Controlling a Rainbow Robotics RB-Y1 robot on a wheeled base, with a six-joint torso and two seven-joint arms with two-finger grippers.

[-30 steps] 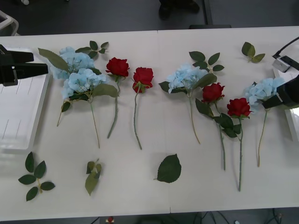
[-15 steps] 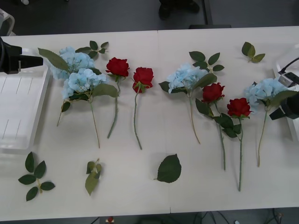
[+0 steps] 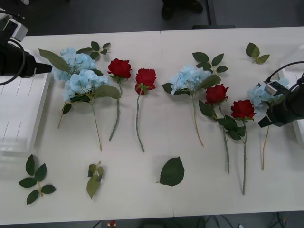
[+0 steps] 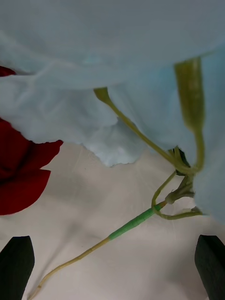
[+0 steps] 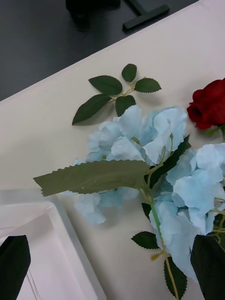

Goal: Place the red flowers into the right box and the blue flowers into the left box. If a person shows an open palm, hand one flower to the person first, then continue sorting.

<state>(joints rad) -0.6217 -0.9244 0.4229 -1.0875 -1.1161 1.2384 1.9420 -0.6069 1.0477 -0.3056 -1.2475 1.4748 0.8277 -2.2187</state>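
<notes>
I see the farther blue flower's stem running apart from its neighbour's, so I expect that flower to come free alone when I lift it and leave the touching one behind.
Several blue flowers lie on the white table: two at the left, one in the middle and one at the right. Red flowers lie in two pairs. My right gripper hangs low over the rightmost blue flower, open, its black fingers either side of the stem, with a red flower beside it. My left gripper is open over the left box, just short of the leftmost blue flowers. The right box shows at the right edge.
Loose green leaf sprigs lie at the table's front and back. The left box's corner lies close under my left gripper. Dark floor lies beyond the far table edge.
My right gripper has moved left and down onto the rightmost blue flower, now partly covering it. The left arm has shifted slightly near the left box. The flowers have not moved.
</notes>
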